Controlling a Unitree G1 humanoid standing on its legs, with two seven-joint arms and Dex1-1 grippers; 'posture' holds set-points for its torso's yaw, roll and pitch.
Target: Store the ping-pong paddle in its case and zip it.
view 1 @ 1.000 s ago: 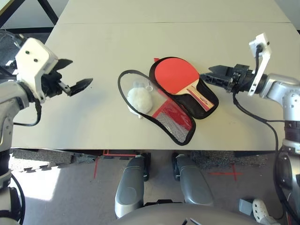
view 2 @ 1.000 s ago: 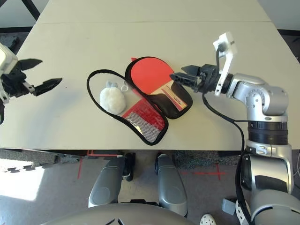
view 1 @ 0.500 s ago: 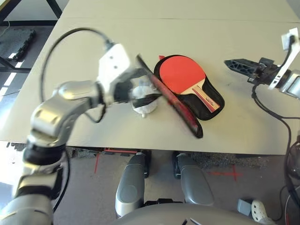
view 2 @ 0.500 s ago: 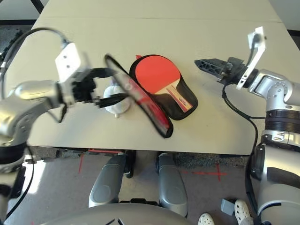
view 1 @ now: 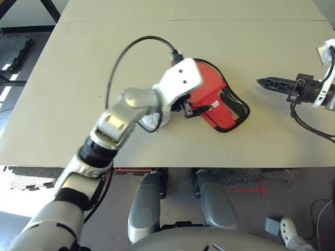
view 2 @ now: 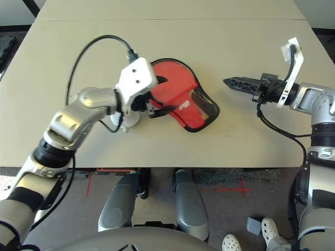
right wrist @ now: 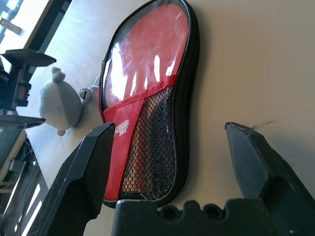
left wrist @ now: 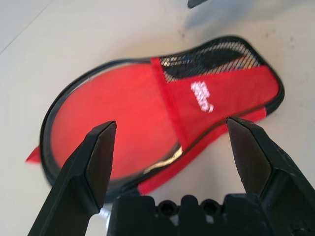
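I should pull the case away by its mesh pocket (view 2: 205, 104) with my right gripper, because the case's round end (view 2: 174, 75) is under my left gripper, close to the white plush charm.
The red case (view 1: 209, 97) lies folded shut on the table, mesh pocket and white logo facing up. Its upper flap covers the ping-pong paddle, which shows through its clear window. At one edge a strip of the red lower half peeks out from under the flap (left wrist: 162, 177). My left gripper (view 2: 166, 95) hovers open over the round end of the case (left wrist: 123, 123), holding nothing. The white plush charm (right wrist: 61, 103) rests beside the case, partly behind my left wrist. Off to the right of the case (right wrist: 147, 98), my right gripper (view 1: 264, 82) stays open and apart, pointing at it.
The pale table (view 1: 78, 63) has free room all around the case. A seam (view 1: 157, 21) crosses it at the back. Its front edge (view 1: 209, 166) runs just above my body. A black cable (view 1: 125, 52) loops over my left forearm.
My left arm swung in from the far left and the case's flap went from lying open to folded over the paddle. The right gripper drew back to the right.
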